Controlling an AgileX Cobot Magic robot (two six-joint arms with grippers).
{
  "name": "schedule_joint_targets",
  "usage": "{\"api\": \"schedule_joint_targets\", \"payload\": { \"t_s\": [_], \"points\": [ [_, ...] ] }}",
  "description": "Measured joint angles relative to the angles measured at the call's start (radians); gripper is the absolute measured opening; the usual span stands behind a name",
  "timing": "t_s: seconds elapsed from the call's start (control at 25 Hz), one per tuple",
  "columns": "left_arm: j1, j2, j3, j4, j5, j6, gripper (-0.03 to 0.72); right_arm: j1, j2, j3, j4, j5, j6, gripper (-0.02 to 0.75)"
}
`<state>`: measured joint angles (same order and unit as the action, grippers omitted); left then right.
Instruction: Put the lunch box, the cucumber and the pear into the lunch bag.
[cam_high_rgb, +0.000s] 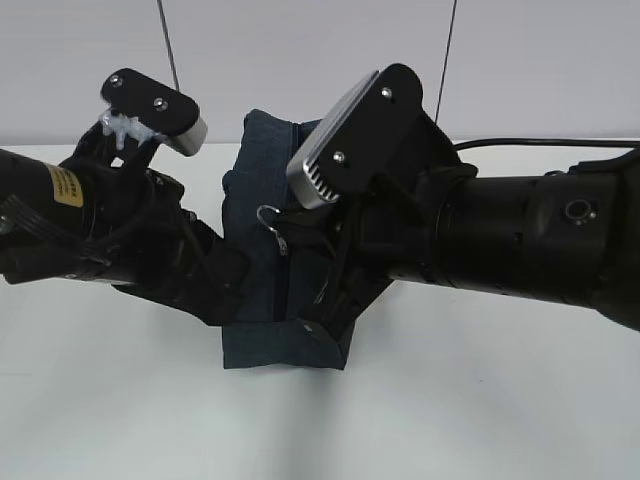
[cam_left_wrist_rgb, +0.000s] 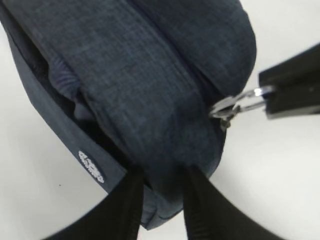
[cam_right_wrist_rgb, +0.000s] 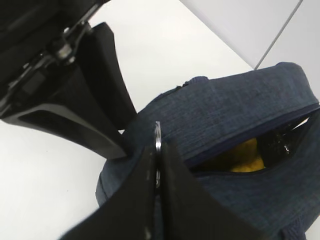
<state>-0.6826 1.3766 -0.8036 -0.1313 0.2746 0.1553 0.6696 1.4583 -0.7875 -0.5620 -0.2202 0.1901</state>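
Note:
The robot's left gripper has its fingers on both sides of a thick fold (cam_left_wrist_rgb: 159, 177) at the bag's near end, so it should squeeze that end (cam_left_wrist_rgb: 162, 201) tight before the right gripper pulls the zipper closed.
The dark navy lunch bag (cam_high_rgb: 262, 170) stands on the white table between my two arms. My left gripper (cam_left_wrist_rgb: 162, 186) straddles one end of the bag, with a thick fold of fabric filling the gap between its fingers (cam_left_wrist_rgb: 131, 202). My right gripper (cam_right_wrist_rgb: 158, 150) is shut on the zipper's silver ring pull (cam_right_wrist_rgb: 158, 134), which also shows in the left wrist view (cam_left_wrist_rgb: 239, 102). Through the part-open zipper slit shows the yellow pear (cam_right_wrist_rgb: 247, 157), with something dark and glossy (cam_right_wrist_rgb: 280, 142) beside it. The lunch box is hidden, and I cannot make out the cucumber.
White table (cam_high_rgb: 480, 410) lies all around the bag, with a pale wall (cam_high_rgb: 540, 60) behind it. Two thin cables (cam_high_rgb: 168, 45) hang down at the back. Both arm bodies crowd the bag closely from left and right.

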Motion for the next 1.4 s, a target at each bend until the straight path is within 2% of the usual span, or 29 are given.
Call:
{"api": "schedule_joint_targets", "payload": {
  "t_s": [0.28, 0.56, 0.64, 0.8, 0.88, 1.24, 1.4],
  "points": [
    [0.000, 0.004, 0.000, 0.000, -0.021, 0.000, 0.162, 0.000, 0.000, 0.000, 0.000, -0.015, 0.017, 0.000],
    [0.000, 0.059, 0.000, -0.002, -0.072, 0.000, 0.162, 0.000, 0.000, 0.000, -0.099, -0.039, 0.119, 0.000],
    [0.000, 0.066, 0.000, -0.003, -0.071, 0.000, 0.146, 0.000, 0.000, 0.000, -0.107, -0.039, 0.124, 0.000],
    [0.000, 0.066, 0.000, 0.000, -0.059, 0.000, 0.041, 0.000, 0.000, 0.000, -0.114, -0.040, 0.126, 0.000],
    [0.000, 0.066, 0.000, 0.002, -0.055, 0.000, 0.018, 0.000, 0.000, 0.000, -0.116, -0.040, 0.128, 0.000],
    [0.000, 0.066, 0.000, 0.007, -0.032, 0.000, 0.006, -0.002, -0.028, 0.000, -0.120, -0.033, 0.119, 0.000],
    [0.000, 0.066, 0.000, 0.007, -0.019, 0.000, 0.004, -0.028, -0.030, 0.000, -0.113, -0.037, 0.117, 0.000]
  ]
}}
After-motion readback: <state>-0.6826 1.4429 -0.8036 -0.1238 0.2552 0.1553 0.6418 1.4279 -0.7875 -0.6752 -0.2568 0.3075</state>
